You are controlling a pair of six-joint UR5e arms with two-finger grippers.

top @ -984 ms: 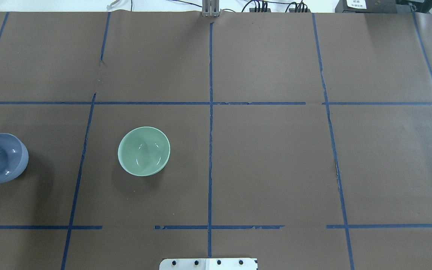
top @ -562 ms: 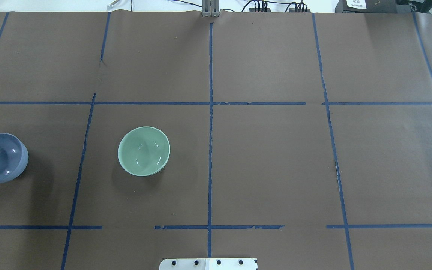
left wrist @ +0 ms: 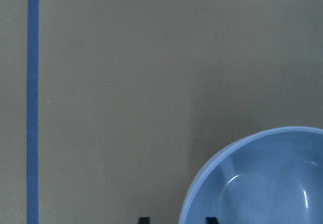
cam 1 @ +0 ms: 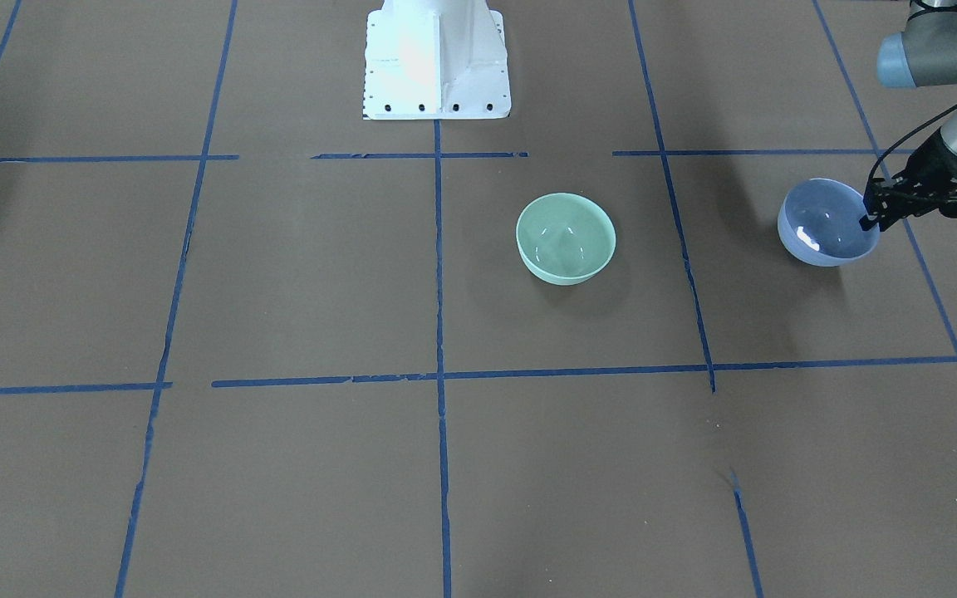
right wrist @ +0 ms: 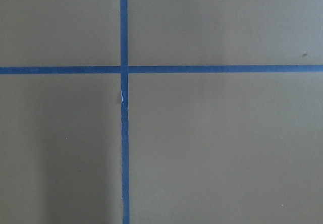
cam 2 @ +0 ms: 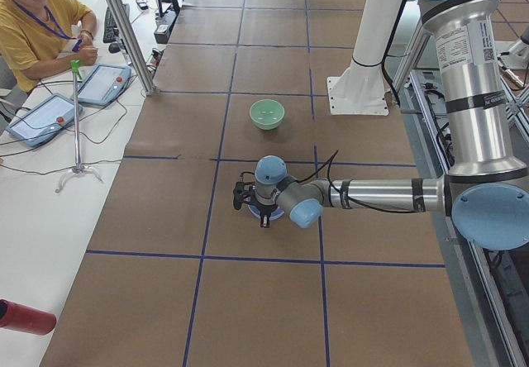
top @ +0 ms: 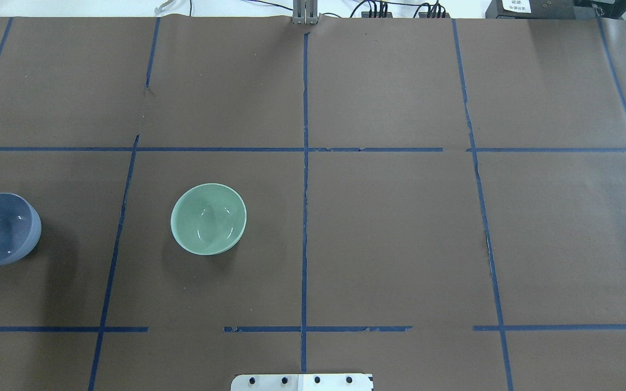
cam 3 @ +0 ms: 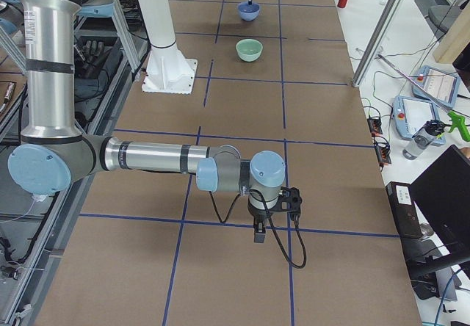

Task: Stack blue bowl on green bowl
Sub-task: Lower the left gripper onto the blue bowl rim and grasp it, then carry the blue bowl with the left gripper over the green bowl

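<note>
The green bowl (cam 1: 566, 238) is empty and widens like the blue bowl (cam 1: 824, 223), so the blue bowl will settle deep inside the green bowl when the robot lowers it.
The blue bowl (cam 1: 823, 224) stands upright at the table's left end; it also shows in the overhead view (top: 0, 231) and the left wrist view (left wrist: 267, 183). The green bowl (cam 1: 566, 238) stands upright and empty one grid cell nearer the middle (top: 208, 218). My left gripper (cam 1: 867, 220) is closing and straddles the blue bowl's outer rim, with one fingertip (left wrist: 212, 220) inside and one outside (left wrist: 144, 220). My right gripper (cam 3: 258, 234) hangs over bare table far from both bowls. I cannot tell if it is open or shut.
The robot's white base (cam 1: 437, 58) stands at the near table edge. Blue tape lines (top: 305, 217) divide the brown table cover. An operator (cam 2: 33, 20) sits beyond the far edge with tablets (cam 2: 103, 82).
A black fingertip of my left gripper came into the overhead view over the blue bowl's left rim and has since shifted slightly down and left. The bowls have not moved.
</note>
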